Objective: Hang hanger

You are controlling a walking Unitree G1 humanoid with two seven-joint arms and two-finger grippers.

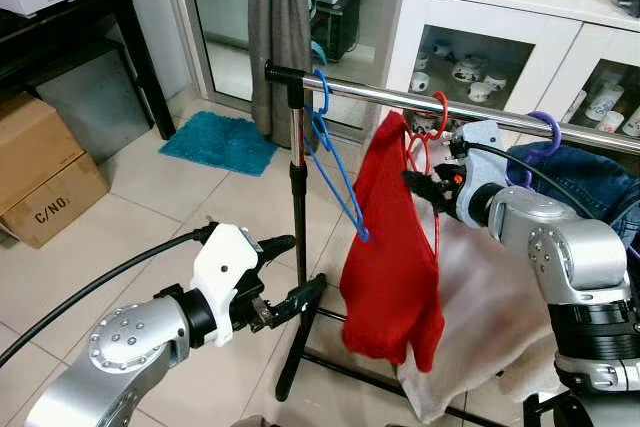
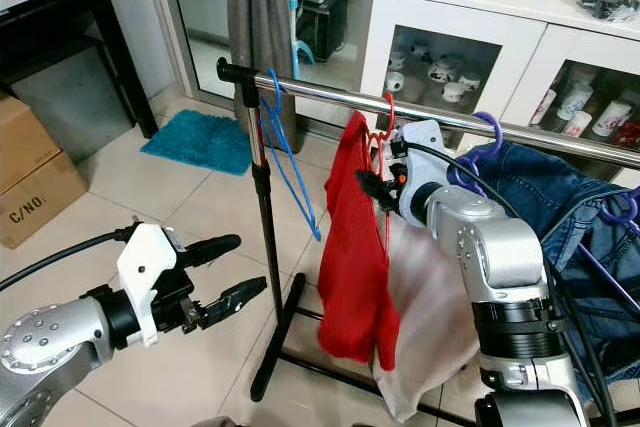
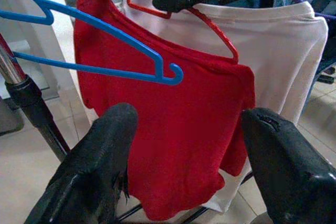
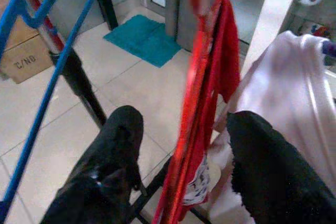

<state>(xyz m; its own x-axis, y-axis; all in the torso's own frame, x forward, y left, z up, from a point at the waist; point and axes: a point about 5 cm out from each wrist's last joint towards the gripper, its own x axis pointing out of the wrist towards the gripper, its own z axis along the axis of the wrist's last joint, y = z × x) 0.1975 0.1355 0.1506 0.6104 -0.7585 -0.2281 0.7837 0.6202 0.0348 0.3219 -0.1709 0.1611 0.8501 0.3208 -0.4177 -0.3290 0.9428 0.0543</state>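
The near arm of the red hanger [image 1: 436, 219] can be seen outside the red shirt [image 1: 393, 252], so the shirt will slip off when I pull on it.
A red hanger [image 1: 440, 103] carrying a red shirt [image 1: 395, 247] hangs by its hook on the chrome rail [image 1: 390, 93] of a clothes rack. My right gripper [image 1: 420, 185] is at the hanger's neck just under the rail. It is open, and the red hanger [image 4: 193, 77] runs between its fingers [image 4: 118, 145]. My left gripper [image 1: 300, 267] is open and holds nothing, low beside the rack's black pole [image 1: 298, 207], facing the red shirt [image 3: 173, 129]. An empty blue hanger [image 1: 335, 172] hangs near the rail's left end.
A white garment [image 1: 480, 317] hangs behind the red shirt, and a purple hanger [image 1: 545, 125] with denim [image 1: 585, 177] hangs further right. A white cabinet [image 1: 500, 7] stands behind the rack. A teal mat [image 1: 220, 142] and a cardboard box [image 1: 45, 172] lie on the tiled floor to the left.
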